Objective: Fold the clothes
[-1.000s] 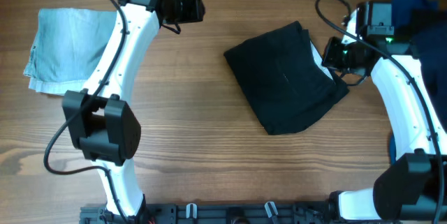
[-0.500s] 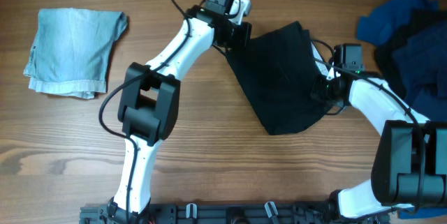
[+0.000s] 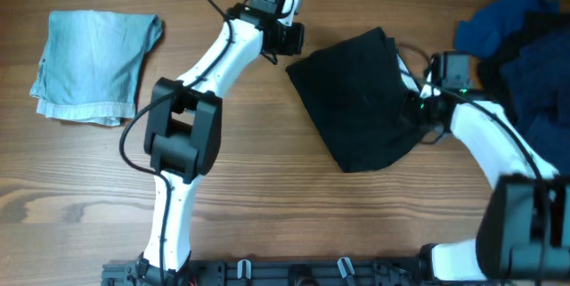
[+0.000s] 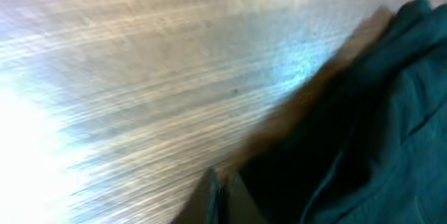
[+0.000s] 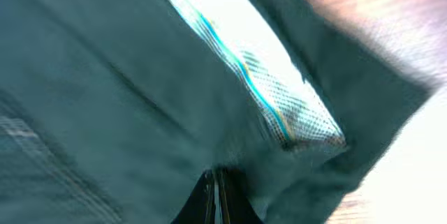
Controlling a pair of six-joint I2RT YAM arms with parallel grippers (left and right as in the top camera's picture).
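Observation:
The black shorts [image 3: 361, 99] are lying at a slant below my right gripper, so next my right gripper lifts up before my left gripper pulls their far left corner [image 3: 297, 69] toward the denim shorts.
The folded black shorts [image 3: 361, 99] lie on the wooden table right of the middle. My left gripper [image 3: 287, 38] is just off their upper left corner. In the blurred left wrist view its jaws [image 4: 222, 189] are shut with nothing seen between them, at the edge of the dark cloth [image 4: 391, 112]. My right gripper [image 3: 417, 112] sits at the shorts' right edge. In the right wrist view it [image 5: 215, 189] is shut, tips against the dark fabric [image 5: 105, 77], below a white mesh lining [image 5: 265, 84]. I see no cloth pinched.
Folded pale blue denim shorts [image 3: 93, 63] lie at the far left. A heap of royal-blue and black garments [image 3: 525, 45] fills the right edge, close behind my right arm.
My left arm swung right to the shorts' upper left corner, then drew back slightly up and left. My right gripper moved down and left onto the shorts' right edge. The shorts keep their shape.

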